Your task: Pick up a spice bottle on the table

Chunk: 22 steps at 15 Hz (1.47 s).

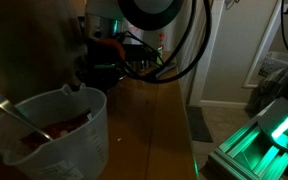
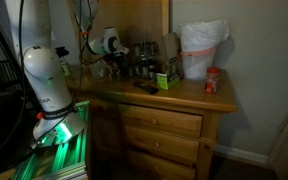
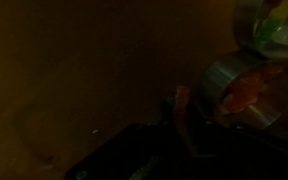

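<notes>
The round metal cup with reddish contents (image 3: pixel 246 90) is beside my gripper, which hangs low. Next, I will lift clear, move toward the cup and open my fingers.
The long brown wooden table (image 2: pixel 184 97) also shows in an exterior view (image 1: pixel 149 120). A cluster of small dark spice bottles (image 2: pixel 142 68) stands near its back. A small red bottle (image 2: pixel 212 82) stands alone at its far end. My gripper (image 2: pixel 111 64) hangs low over the end of the table by the robot base, just beside the cluster. In an exterior view it is a dark mass (image 1: pixel 99 65). The wrist view is very dark. It shows one finger (image 3: pixel 179 108) next to a shiny round metal cup (image 3: pixel 236 88) with reddish contents. I cannot tell whether the jaws are open or shut.
A clear plastic measuring cup (image 1: pixel 54 125) with a spoon and red contents fills the near foreground. A white bag-lined container (image 2: pixel 202 48) and a green box (image 2: pixel 167 79) stand on the table. The robot base (image 2: pixel 44 90) glows green at the table's end.
</notes>
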### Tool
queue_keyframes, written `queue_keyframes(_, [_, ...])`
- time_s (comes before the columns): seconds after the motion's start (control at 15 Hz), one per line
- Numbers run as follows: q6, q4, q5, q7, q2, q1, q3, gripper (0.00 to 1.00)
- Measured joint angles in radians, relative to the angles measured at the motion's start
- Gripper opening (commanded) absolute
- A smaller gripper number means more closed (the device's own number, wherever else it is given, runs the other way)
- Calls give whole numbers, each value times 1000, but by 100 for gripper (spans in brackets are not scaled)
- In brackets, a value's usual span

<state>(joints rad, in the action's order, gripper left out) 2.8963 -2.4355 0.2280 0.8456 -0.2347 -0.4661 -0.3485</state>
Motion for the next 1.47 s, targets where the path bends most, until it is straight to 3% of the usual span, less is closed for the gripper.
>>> queue_keyframes(0.27, [-17,14,-5,-3,15,0,-44,1])
queue_keyframes(0.8, [-60,11,-8,-17,209,-12,-80,4])
queue_keyframes(1.47, [-84,5,-153,-169,153,-20,-124,6])
